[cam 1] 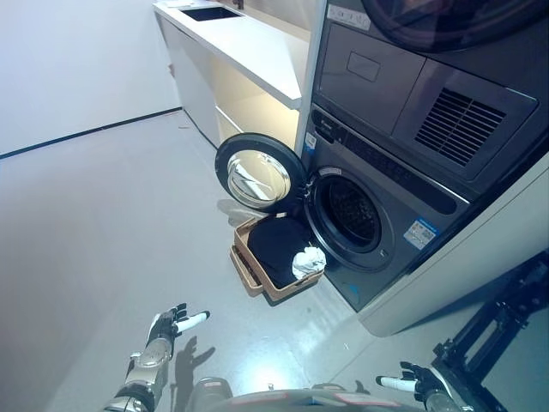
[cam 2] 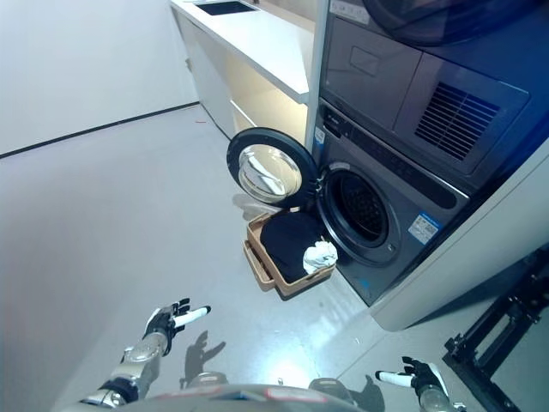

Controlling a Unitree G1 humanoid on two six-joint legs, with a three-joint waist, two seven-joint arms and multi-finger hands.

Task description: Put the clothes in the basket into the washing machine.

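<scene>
The white cloth (cam 1: pixel 309 262) is bunched up on top of the black garment (cam 1: pixel 276 245), so I expect the white cloth to come off by itself, still in a clump, when I lift it.
A tan basket (cam 1: pixel 249 273) sits on the floor right in front of the washing machine (cam 1: pixel 377 232). Inside it lie a black garment (cam 1: pixel 279 245) and a small white cloth (cam 1: pixel 309 260) at its right corner. The machine's round door (cam 1: pixel 256 170) is swung open to the left, and the dark drum (cam 1: pixel 350 210) shows behind it. My left hand (cam 1: pixel 167 326) hangs low at the bottom left, open and holding nothing, well short of the basket. My right hand (cam 1: pixel 412 382) shows at the bottom right edge, fingers spread, also far from the basket.
A dryer (cam 1: pixel 412 77) is stacked above the washer. A white counter (cam 1: pixel 240 43) with a sink runs along the wall to the left of the machines. A black metal stand (cam 1: pixel 502 326) occupies the lower right corner. Grey floor (cam 1: pixel 103 223) stretches left of the basket.
</scene>
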